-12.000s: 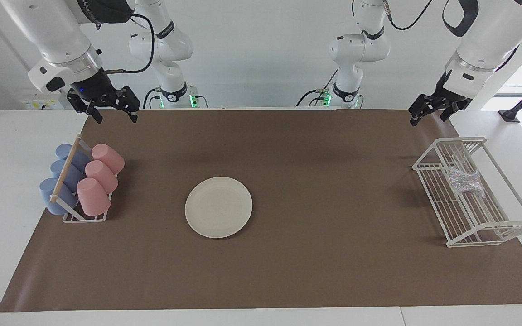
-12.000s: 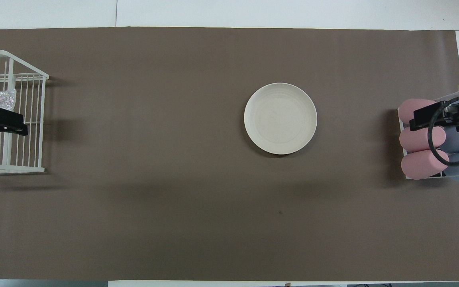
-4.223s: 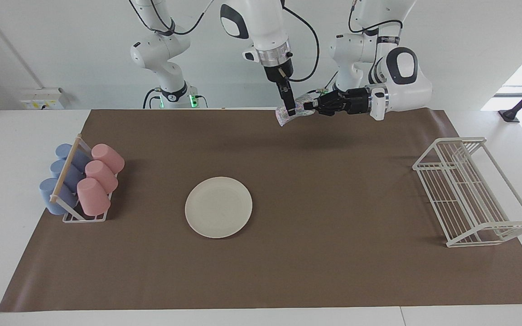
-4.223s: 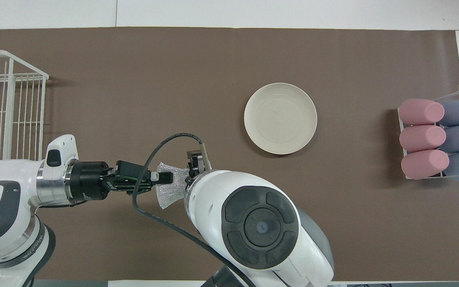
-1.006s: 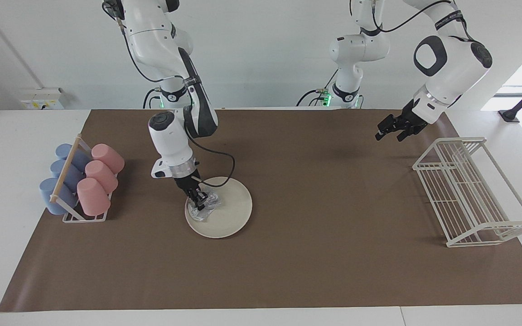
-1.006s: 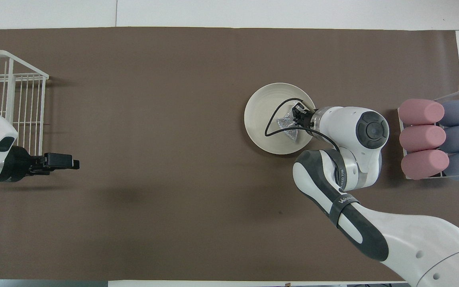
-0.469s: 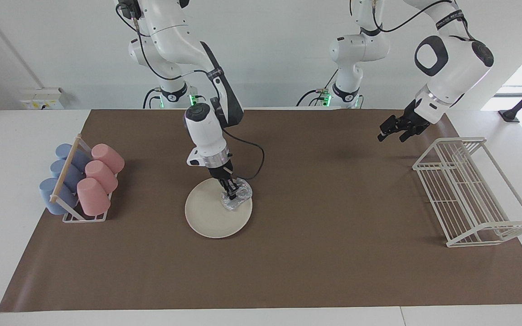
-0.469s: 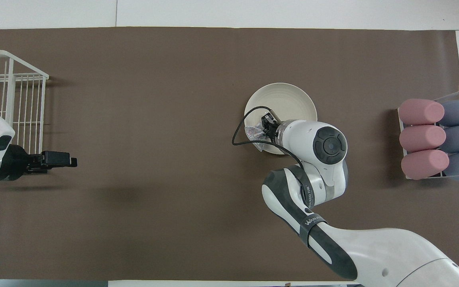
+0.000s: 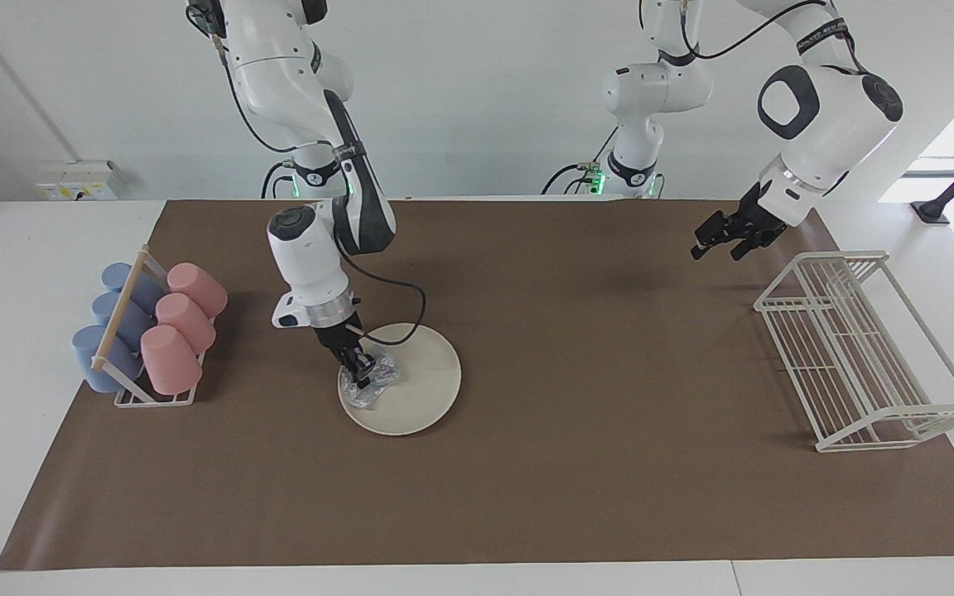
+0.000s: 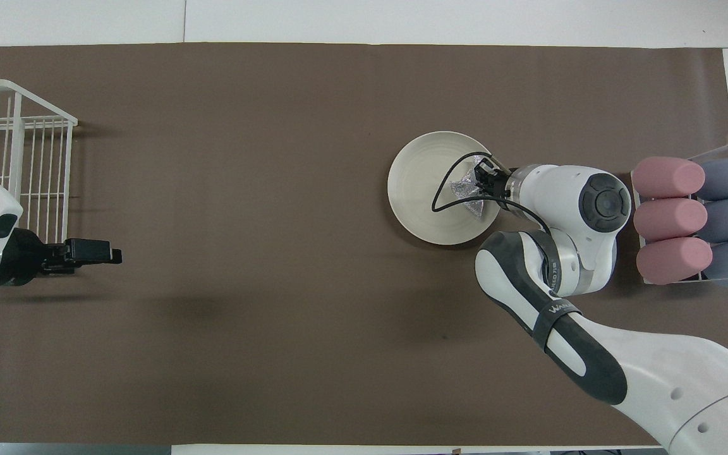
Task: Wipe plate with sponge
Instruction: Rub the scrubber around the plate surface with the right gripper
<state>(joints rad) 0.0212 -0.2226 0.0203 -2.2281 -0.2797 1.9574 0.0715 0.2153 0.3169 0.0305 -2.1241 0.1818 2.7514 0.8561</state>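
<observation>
The silvery-grey sponge's corners (image 10: 476, 208) flare past my right gripper, so the sponge (image 10: 466, 187) will stay fanned out when I carry it in my left gripper.
The cream-white plate (image 9: 423, 389) lies on the brown mat, nearer the right arm's end of the table; it also shows in the overhead view (image 10: 414, 189). My right gripper (image 9: 363, 371) (image 10: 480, 179) is shut on the silvery-grey sponge (image 9: 378, 379) (image 10: 467, 189). It presses the sponge onto the part of the plate toward the cup rack. My left gripper (image 9: 715, 247) (image 10: 111, 254) is open and empty. It hangs over the mat beside the white wire rack and waits.
A rack of pink and blue cups (image 9: 150, 331) (image 10: 692, 221) stands at the right arm's end of the table, close to the right arm's wrist. A white wire rack (image 9: 866, 348) (image 10: 16, 177) stands at the left arm's end.
The right gripper has swept the sponge across the plate, from the edge toward the left arm's end back to the side by the cup rack. The left arm has moved back toward the white wire rack and is now still.
</observation>
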